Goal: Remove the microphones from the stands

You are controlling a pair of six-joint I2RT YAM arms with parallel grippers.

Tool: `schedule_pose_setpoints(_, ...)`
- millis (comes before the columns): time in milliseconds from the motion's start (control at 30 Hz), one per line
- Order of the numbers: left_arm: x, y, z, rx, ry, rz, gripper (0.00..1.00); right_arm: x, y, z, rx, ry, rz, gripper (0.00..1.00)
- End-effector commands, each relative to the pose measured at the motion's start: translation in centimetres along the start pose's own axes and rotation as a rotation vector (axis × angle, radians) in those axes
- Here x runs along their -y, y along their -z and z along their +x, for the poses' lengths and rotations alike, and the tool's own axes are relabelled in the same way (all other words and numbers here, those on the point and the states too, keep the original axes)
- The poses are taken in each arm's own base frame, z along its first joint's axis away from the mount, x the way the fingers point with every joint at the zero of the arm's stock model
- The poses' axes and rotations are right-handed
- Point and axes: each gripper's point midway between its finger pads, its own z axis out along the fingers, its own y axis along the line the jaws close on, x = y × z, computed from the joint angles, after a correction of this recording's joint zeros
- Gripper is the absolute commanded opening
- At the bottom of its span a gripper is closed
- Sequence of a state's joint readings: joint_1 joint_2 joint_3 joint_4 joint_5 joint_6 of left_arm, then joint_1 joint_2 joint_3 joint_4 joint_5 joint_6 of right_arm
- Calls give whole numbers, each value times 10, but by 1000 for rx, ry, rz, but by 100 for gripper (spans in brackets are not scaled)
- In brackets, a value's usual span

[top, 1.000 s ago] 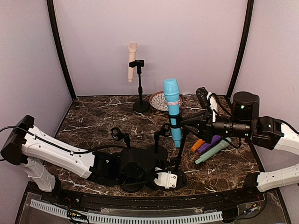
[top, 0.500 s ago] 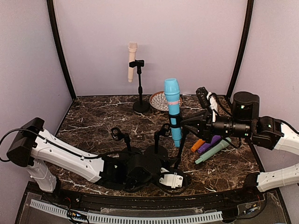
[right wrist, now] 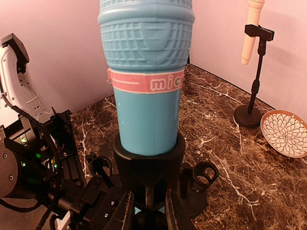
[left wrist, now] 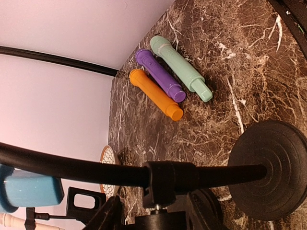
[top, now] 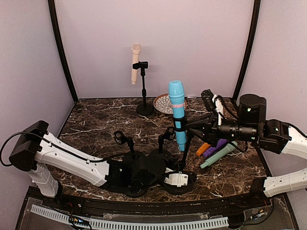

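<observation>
My left gripper is rolled far round and open at the knob on the stand's pole point(left wrist: 160, 220), so it should close on the knob and turn it.
The blue microphone point(top: 176, 109) stands upright in the black clip point(top: 180, 128) of a stand whose round base point(left wrist: 271, 163) sits on the marble table. In the right wrist view the microphone point(right wrist: 146, 72) fills the centre, seated in the clip point(right wrist: 148, 160). My right gripper point(right wrist: 146, 211) is closed on the black stem of the clip; it reaches in from the right point(top: 188, 128). My left gripper point(top: 178, 180) is at the collar partway up the stand's pole, open, with the pole point(left wrist: 96, 170) lying across between its fingers point(left wrist: 158, 213).
A cream microphone point(top: 136, 62) sits in a taller stand point(top: 144, 93) at the back, beside a patterned plate point(top: 164, 103). Orange point(left wrist: 156, 93), purple point(left wrist: 158, 74) and green point(left wrist: 180, 69) microphones lie at the right. Two empty clip stands point(top: 122, 139) point(top: 165, 136) stand near the front.
My left arm has moved toward the stand, bringing its gripper up to the collar on the stand's pole. The right arm and the blue microphone have not moved.
</observation>
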State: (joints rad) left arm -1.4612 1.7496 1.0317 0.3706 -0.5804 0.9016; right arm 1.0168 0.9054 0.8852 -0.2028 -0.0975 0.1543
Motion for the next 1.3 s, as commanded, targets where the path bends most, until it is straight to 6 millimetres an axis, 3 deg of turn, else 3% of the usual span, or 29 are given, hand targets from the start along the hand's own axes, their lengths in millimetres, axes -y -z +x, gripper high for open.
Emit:
schedule_pose_setpoints(0,-12,-3,-1,-5,31,-36,48,-14,12,-47,174,10,-51,0)
schedule_pose_setpoints(400,-7,-3,-2,-4,108,29,28,-13,12,-47,175,10,-46,0)
schedule_pose_setpoints(733,-2,2,-2,3,410,236,19,-14,12,-47,171,10,-48,0)
schedule_pose_setpoints(1067,4,12,1,38,816,541,17,-14,8,-44,157,10,-50,0)
schedule_pose_setpoints(1267,-5,12,0,76,787,508,24,-14,8,-45,162,9,-53,0)
